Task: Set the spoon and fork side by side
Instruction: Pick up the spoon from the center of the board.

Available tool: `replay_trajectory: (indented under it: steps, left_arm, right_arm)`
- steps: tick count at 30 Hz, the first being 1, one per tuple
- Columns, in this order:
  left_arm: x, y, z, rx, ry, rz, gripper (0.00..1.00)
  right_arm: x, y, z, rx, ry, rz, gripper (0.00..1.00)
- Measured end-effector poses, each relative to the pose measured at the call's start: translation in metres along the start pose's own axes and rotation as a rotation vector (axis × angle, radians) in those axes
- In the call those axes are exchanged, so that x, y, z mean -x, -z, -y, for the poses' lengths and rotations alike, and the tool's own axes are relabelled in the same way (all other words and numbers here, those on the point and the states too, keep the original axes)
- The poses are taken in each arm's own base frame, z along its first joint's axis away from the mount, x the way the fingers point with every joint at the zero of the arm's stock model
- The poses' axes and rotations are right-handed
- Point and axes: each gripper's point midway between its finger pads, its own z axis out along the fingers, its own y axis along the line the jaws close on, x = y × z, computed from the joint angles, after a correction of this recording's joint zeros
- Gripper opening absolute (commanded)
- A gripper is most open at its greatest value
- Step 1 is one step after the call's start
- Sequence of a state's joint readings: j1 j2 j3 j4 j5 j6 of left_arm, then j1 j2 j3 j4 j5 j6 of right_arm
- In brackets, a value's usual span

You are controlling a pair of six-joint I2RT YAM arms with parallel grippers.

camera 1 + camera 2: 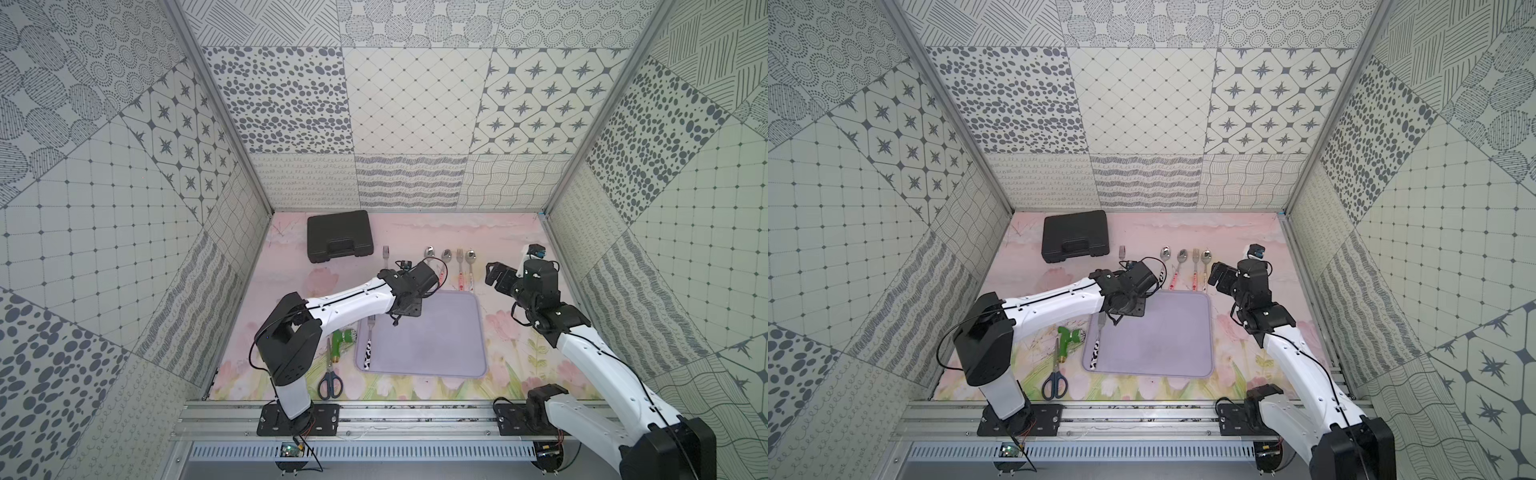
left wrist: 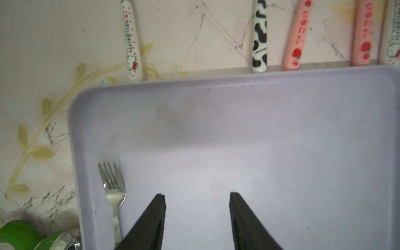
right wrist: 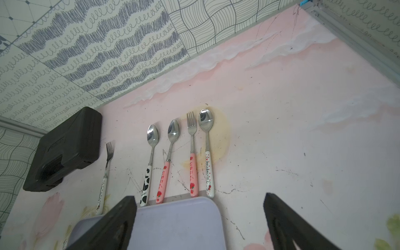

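Observation:
My left gripper should keep reaching until its open fingers are on both sides of the handle, because the cow spoon's handle [image 2: 260, 31] lies clear of the pink spoon and points at them. They should straddle that handle [image 2: 259, 52].
A fork [image 1: 369, 345] [image 2: 112, 190] with a cow-patterned handle lies along the left edge of the purple tray [image 1: 436, 332] [image 2: 259, 129]. The matching cow-handled spoon [image 3: 151, 151] [image 1: 1165, 252] lies on the table just behind the tray, in a row of cutlery. My left gripper [image 2: 197, 194] [image 1: 399, 318] hovers over the tray just right of the fork, open, with only bare tray between its fingers. My right gripper [image 3: 198, 195] [image 1: 494, 274] hangs wide open above the tray's far right corner, holding nothing.
Right of the cow spoon lie a pink spoon [image 3: 171, 151], a pink fork [image 3: 192, 151] and a Hello Kitty spoon [image 3: 207, 151]. A Hello Kitty fork [image 1: 385, 253] lies to its left. A black case [image 1: 338, 236] sits back left. A green nozzle [image 1: 343, 338] and scissors [image 1: 330, 380] lie left of the tray.

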State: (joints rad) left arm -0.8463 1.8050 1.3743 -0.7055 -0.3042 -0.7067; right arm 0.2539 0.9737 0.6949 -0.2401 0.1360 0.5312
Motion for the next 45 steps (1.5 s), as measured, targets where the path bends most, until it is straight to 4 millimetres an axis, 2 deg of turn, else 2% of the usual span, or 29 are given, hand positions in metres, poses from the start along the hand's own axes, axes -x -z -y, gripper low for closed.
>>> replay_trajectory:
  steps: [4, 12, 20, 25, 34, 45]
  left_arm:
    - [0.019, -0.010, 0.014, -0.022, -0.011, 0.006, 0.54]
    - [0.059, -0.033, 0.038, -0.047, -0.027, 0.022, 0.54]
    - [0.086, -0.059, 0.057, -0.057, -0.036, 0.020, 0.54]
    - [0.101, -0.076, 0.061, -0.052, -0.038, 0.014, 0.54]
    - [0.115, -0.101, 0.060, -0.027, -0.041, -0.008, 0.51]
    - [0.112, -0.126, 0.054, -0.002, -0.039, -0.056, 0.44]
  right_arm:
    - [0.000, 0.008, -0.005, 0.021, 0.003, 0.005, 0.97]
    - [0.004, 0.038, -0.012, 0.075, -0.009, 0.045, 0.97]
    - [-0.002, 0.058, -0.004, 0.081, -0.010, 0.058, 0.97]
    - [-0.003, 0.067, -0.001, 0.084, -0.010, 0.064, 0.97]
    - [0.003, 0.082, -0.002, 0.109, -0.010, 0.107, 0.97]
    - [0.002, 0.085, 0.001, 0.101, -0.006, 0.114, 0.97]
